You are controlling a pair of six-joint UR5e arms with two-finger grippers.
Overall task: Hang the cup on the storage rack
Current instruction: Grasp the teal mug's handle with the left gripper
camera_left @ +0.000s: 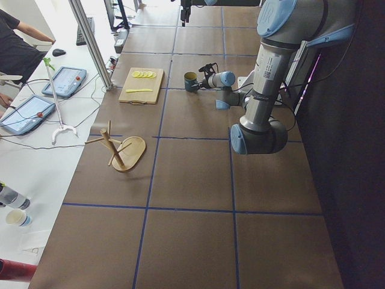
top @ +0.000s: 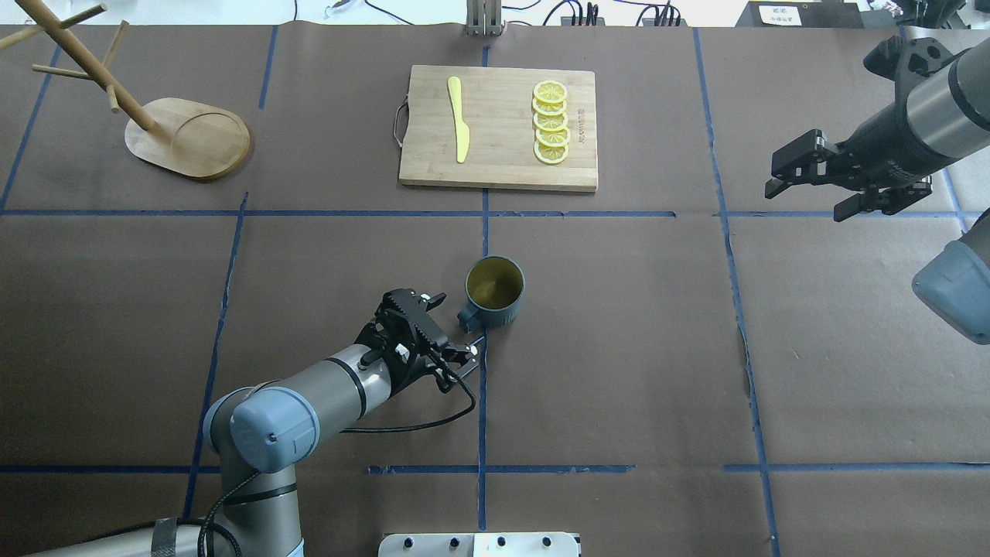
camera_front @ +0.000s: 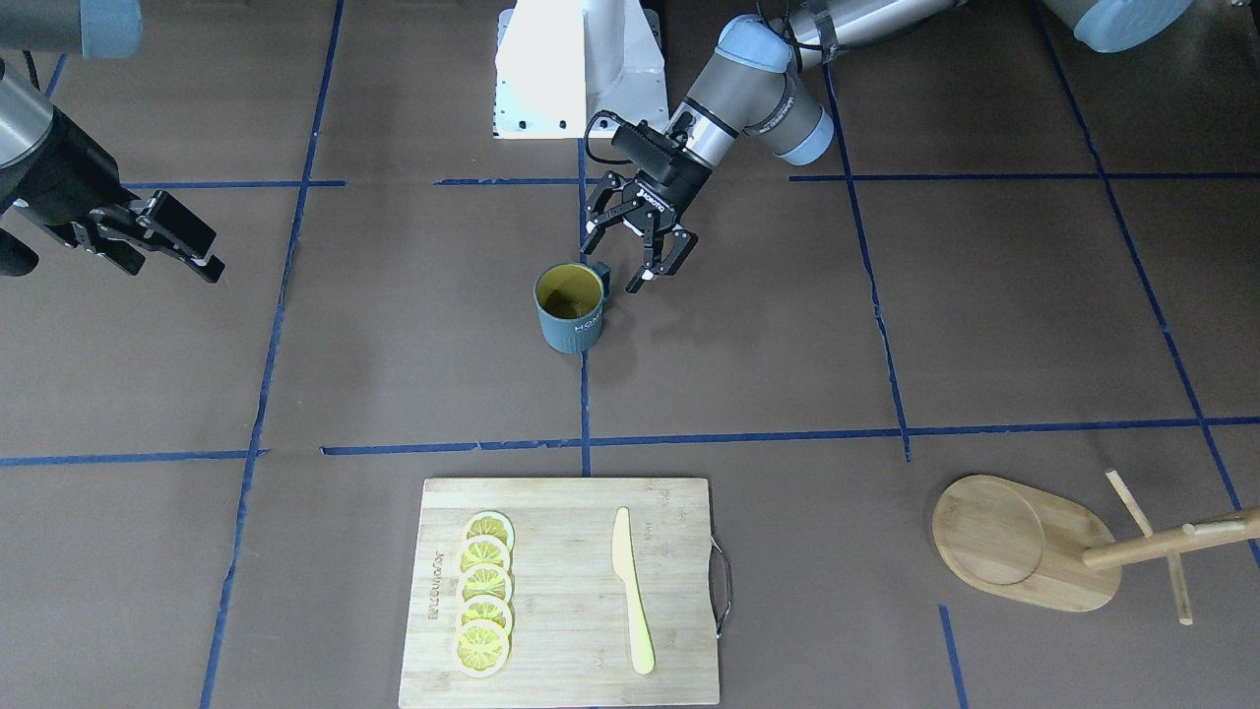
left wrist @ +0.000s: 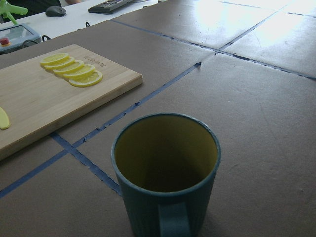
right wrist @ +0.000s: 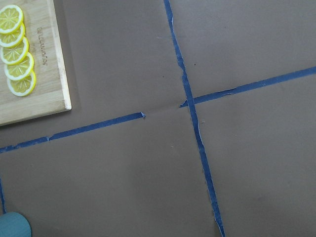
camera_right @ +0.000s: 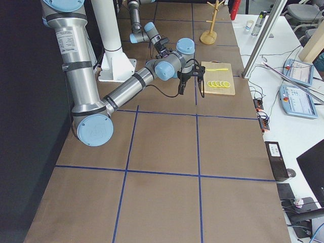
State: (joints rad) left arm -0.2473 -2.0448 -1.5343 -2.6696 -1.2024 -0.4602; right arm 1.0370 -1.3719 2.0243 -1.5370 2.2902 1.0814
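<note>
I see that the rack's wooden pegs (camera_front: pixel 1213 528) are thin next to the cup's wide opening (camera_front: pixel 569 290), so the cup will slide over a peg and hang sideways when I push it.
The dark blue-grey cup (camera_front: pixel 569 307) with a yellow inside stands upright near the table's middle; it also shows in the overhead view (top: pixel 495 290) and fills the left wrist view (left wrist: pixel 168 168), handle toward the camera. My left gripper (top: pixel 458 325) is open, low over the table, its fingertips just short of the cup's handle (top: pixel 466 316); it holds nothing. The bamboo storage rack (top: pixel 189 135) stands at the far left corner, post and pegs leaning. My right gripper (top: pixel 804 199) is open and empty, raised at the far right, well away from the cup.
A rectangular bamboo cutting board (top: pixel 499 158) with several lemon slices (top: pixel 551 122) and a yellow knife (top: pixel 458 120) lies beyond the cup. Blue tape lines cross the brown table. The robot's white base (camera_front: pixel 576 69) is at the near edge.
</note>
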